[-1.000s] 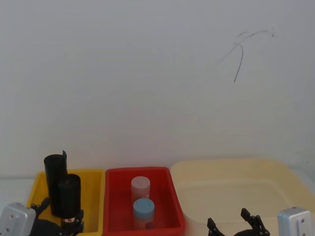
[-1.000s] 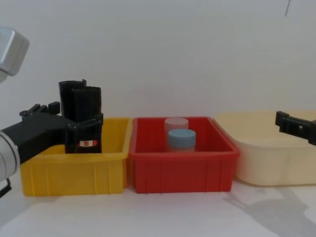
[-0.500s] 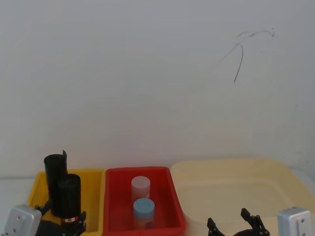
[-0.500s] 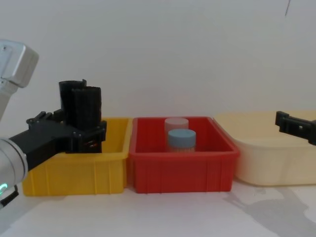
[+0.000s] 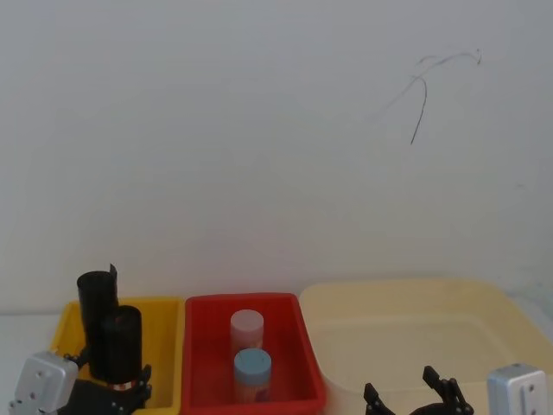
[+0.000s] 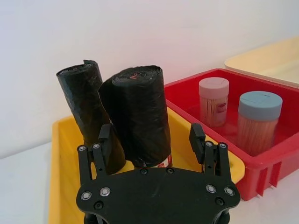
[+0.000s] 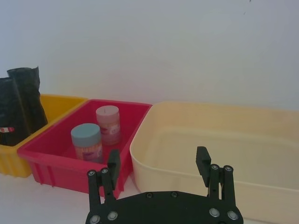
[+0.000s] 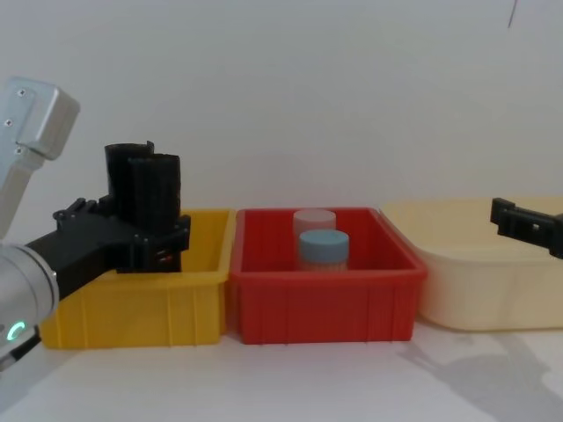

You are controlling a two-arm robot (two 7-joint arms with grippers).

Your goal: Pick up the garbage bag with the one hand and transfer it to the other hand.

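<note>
I expect the garbage bag (image 8: 157, 200) to keep its roll wound up, with only a flap sticking out, when I lift it, because the roll's outer edge (image 6: 108, 94) is loose next to tight layers.
The garbage bag (image 6: 138, 109), a short black roll with a red-and-white label at its foot, stands upright in the yellow bin (image 6: 60, 154) beside a taller plain black roll (image 6: 84, 102). My left gripper (image 6: 150, 135) is open, one finger on each side of the garbage bag's lower half; one finger lies close against it and the other stands a little apart. From the chest, the left gripper (image 8: 145, 227) reaches in from the left over the bin's rim to the garbage bag (image 8: 158, 193). My right gripper (image 7: 158, 161) hovers open near the cream tub (image 7: 224, 140).
A red bin (image 8: 321, 308) in the middle holds a pink-lidded jar (image 8: 314, 220) and a blue-lidded jar (image 8: 323, 246). The yellow bin (image 8: 132, 308) is on its left and the large cream tub (image 8: 484, 290) on its right. A white wall stands close behind.
My left arm has pushed forward and slightly down, bringing its open fingers around the garbage bag and covering most of the label. The right gripper has not moved.
</note>
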